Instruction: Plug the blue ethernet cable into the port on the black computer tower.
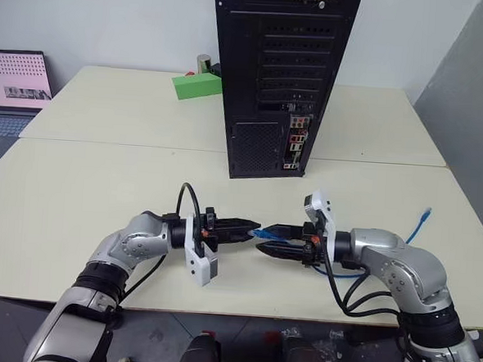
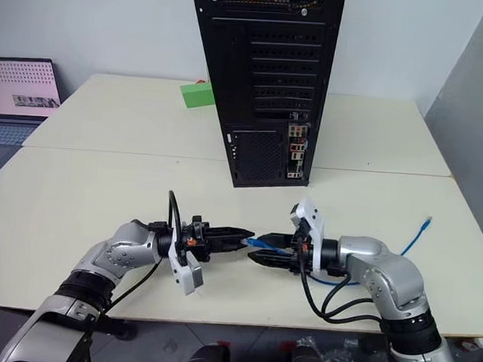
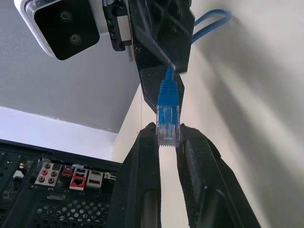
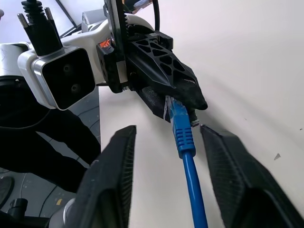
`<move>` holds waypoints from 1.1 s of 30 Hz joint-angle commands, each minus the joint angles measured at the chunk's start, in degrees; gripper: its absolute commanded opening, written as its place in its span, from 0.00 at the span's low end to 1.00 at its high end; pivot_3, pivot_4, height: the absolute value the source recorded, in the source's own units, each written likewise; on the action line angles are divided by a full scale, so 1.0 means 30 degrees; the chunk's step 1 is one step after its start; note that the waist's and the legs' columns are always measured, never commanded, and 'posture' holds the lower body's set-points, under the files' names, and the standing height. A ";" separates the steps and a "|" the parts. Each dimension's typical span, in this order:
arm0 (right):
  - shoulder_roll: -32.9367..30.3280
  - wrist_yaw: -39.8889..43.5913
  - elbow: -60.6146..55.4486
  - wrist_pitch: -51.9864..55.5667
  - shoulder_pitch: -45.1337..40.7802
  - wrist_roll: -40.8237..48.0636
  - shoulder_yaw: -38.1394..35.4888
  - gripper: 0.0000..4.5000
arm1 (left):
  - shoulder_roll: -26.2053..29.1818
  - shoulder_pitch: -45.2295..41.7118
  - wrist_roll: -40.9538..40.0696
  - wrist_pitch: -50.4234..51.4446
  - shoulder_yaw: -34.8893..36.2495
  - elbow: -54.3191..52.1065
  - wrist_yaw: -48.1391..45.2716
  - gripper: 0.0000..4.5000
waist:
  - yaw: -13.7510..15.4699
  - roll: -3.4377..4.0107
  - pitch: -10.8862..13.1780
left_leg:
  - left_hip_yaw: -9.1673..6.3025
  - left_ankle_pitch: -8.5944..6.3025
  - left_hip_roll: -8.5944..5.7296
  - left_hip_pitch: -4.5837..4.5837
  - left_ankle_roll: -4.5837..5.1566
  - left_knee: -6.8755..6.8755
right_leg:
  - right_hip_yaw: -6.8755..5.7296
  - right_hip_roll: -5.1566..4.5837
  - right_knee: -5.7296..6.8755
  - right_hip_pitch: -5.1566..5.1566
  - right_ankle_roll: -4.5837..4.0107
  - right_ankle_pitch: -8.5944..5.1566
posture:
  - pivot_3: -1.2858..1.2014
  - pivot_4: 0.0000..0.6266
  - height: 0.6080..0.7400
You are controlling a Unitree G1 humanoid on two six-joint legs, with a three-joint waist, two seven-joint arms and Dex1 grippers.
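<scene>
The blue ethernet cable lies in a slack curve (image 1: pixel 342 275), so I expect its other end (image 1: pixel 426 214) to stay nearly in place when I carry the plug to the tower.
The black computer tower (image 1: pixel 281 77) stands upright at the middle of the table with its rear face toward me. The port (image 1: pixel 293 143) lies in the coloured connector strip low on that face. Both grippers meet tip to tip above the middle of the near tabletop. My left gripper (image 1: pixel 251 228) is shut on the clear plug (image 3: pixel 168 128) of the blue ethernet cable (image 4: pixel 186 147). My right gripper (image 4: pixel 166 137) is open, its fingers (image 4: pixel 116 161) standing either side of the cable without touching it. The cable runs back under my right arm, and its other end (image 1: pixel 424 215) lies on the table to the right.
A green block (image 1: pixel 196 85) sits on the far table, left of the tower. An open laptop (image 1: pixel 14 85) stands at the far left. A grey partition (image 1: pixel 476 105) borders the table on the right. A seam (image 1: pixel 129 145) joins the two tabletops.
</scene>
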 commanded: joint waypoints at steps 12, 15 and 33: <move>-0.0089 -0.0037 0.0026 0.0157 -0.0871 0.0883 -0.0502 0.00 | 0.0737 0.0217 0.0184 0.0018 -0.0434 -0.1156 0.1939 0.06 | -0.0002 0.0000 0.0000 | 0.0000 0.0000 0.0001 0.0000 0.0000 -0.0001 | 0.0000 0.0000 0.0000 0.0000 0.0000 0.0000 | 0.52 0.24 1.00; -0.0237 0.0120 0.0229 0.0237 -0.1157 0.1005 -0.0557 0.00 | 0.0870 0.0335 -0.0799 0.0664 -0.0846 -0.1157 0.1765 0.06 | -0.0003 0.0000 0.0000 | -0.0001 0.0000 0.0001 0.0000 0.0000 -0.0001 | -0.0001 0.0000 0.0000 0.0000 0.0001 0.0000 | 0.52 0.24 1.00; 0.1814 -0.7936 -0.1696 -0.0655 -0.2103 -0.1446 -0.2878 0.00 | 0.0594 0.3845 -1.4457 2.3458 0.0510 -1.0606 -0.1613 0.99 | -0.0114 0.0001 0.0000 | -0.0017 0.0000 0.0013 -0.0005 0.0000 -0.0002 | -0.0003 0.0011 0.0016 -0.0008 0.0002 -0.0001 | 0.52 0.24 1.00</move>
